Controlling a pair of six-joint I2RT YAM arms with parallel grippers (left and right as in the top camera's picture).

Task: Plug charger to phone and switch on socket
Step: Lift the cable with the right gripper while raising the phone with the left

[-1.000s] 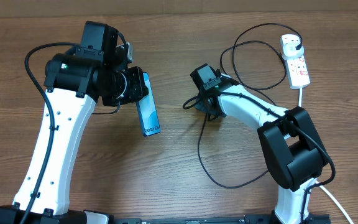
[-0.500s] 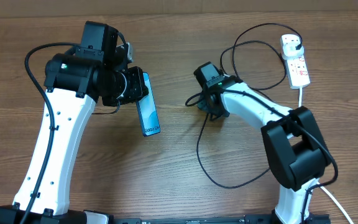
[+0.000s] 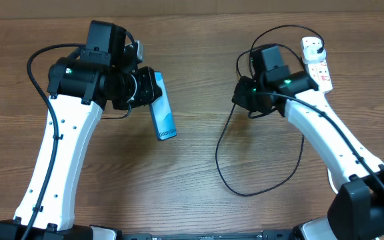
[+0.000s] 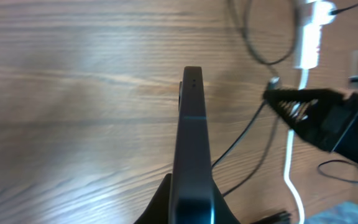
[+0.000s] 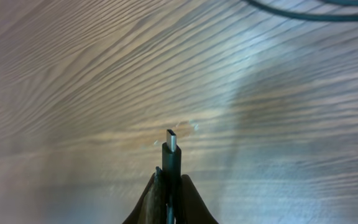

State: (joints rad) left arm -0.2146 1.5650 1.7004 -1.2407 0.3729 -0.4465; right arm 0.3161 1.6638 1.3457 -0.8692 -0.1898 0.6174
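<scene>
The phone tilts steeply (image 3: 161, 105) and the connector is aimed down at the wood. I should move my left gripper outward and make the phone level, with the loose end (image 3: 167, 134) toward the connector.
My left gripper (image 3: 149, 92) is shut on the phone (image 3: 161, 113), held off the table with its cyan screen up and its free end toward the front. In the left wrist view the phone (image 4: 191, 137) runs edge-on out of the gripper (image 4: 191, 202). My right gripper (image 3: 240, 100) is shut on the charger's connector; its small metal tip (image 5: 172, 142) sticks out past the fingers (image 5: 188, 198) over bare wood. The charger cable (image 3: 220, 157) loops across the table to a black plug (image 3: 317, 45) in the white socket (image 3: 319, 67) at the back right.
The socket's thick white lead (image 3: 323, 100) runs toward the front right, also seen in the left wrist view as a white lead (image 4: 291, 180). The right arm (image 4: 328, 118) shows at that view's right edge. Cable loops (image 3: 272, 80) lie around the right arm.
The right gripper has swung right and back toward the socket, carrying the connector. The phone in the left gripper has shifted slightly right and tilted.
</scene>
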